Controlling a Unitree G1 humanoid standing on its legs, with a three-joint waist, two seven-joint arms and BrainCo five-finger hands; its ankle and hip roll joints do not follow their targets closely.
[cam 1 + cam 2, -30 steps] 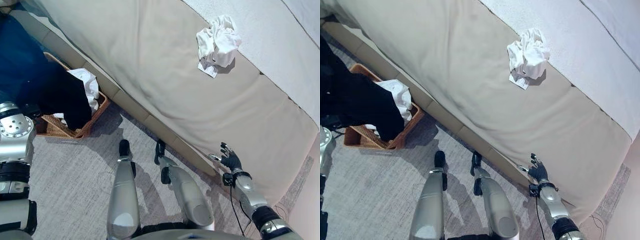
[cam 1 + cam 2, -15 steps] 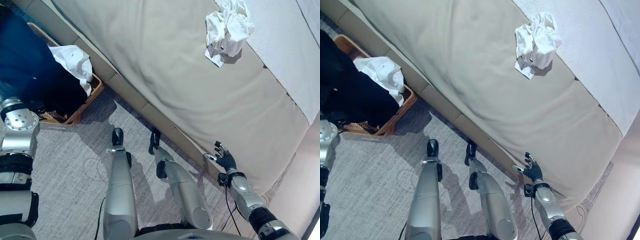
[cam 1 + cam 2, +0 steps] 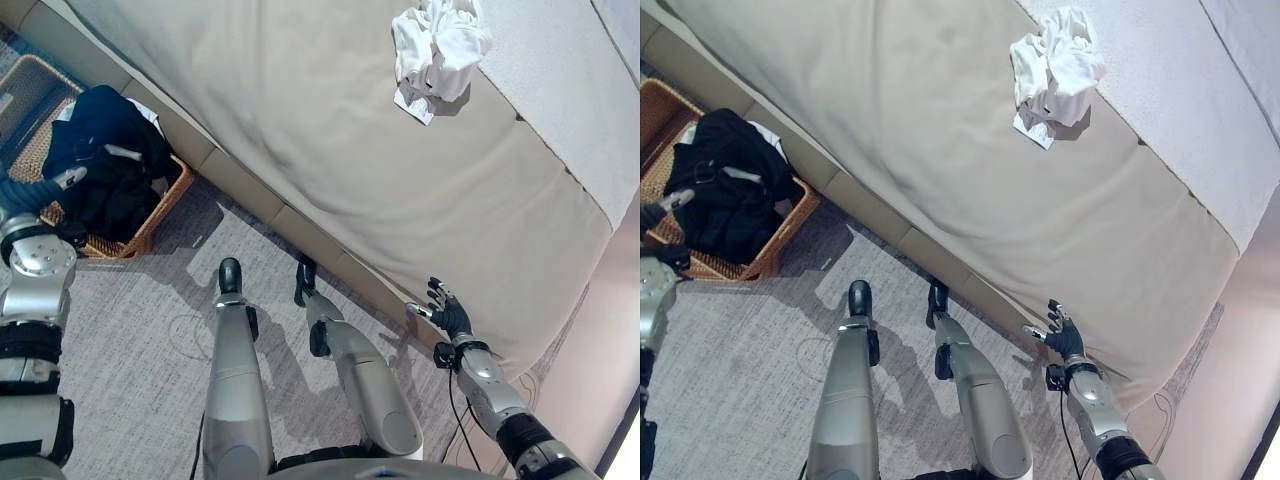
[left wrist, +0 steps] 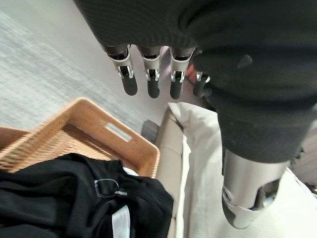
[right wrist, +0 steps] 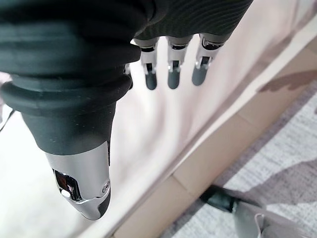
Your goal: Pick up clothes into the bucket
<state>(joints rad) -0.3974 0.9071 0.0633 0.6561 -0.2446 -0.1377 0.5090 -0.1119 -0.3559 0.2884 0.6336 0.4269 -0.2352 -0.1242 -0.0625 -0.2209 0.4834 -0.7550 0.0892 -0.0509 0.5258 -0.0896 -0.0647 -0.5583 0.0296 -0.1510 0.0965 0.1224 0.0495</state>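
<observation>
The crumpled white garment (image 3: 441, 48) will fall open and hang down long when I lift it, because its soft cloth is only loosely bunched up.
A wicker basket (image 3: 143, 236) stands on the carpet against the bed's base at the left. A dark garment (image 3: 100, 170) lies heaped in it, over a bit of white cloth; the same garment (image 4: 74, 198) shows in the left wrist view. My left hand (image 4: 151, 74) hovers just above the basket, fingers straight and holding nothing. A crumpled white cloth (image 3: 440, 45) lies on the bed where the beige cover meets the white bedding. My right hand (image 3: 450, 318) is open beside the bed's near edge, far from the cloth, its fingers (image 5: 172, 67) straight.
The wide beige bed (image 3: 330, 150) runs slantwise across the view, its low base (image 3: 250, 195) meeting grey carpet (image 3: 130, 330). A second basket (image 3: 25, 85) shows at the far left edge.
The dark garment that hung from my left hand now lies in the basket, and that hand is empty above it. The camera has shifted. The right hand stays put.
</observation>
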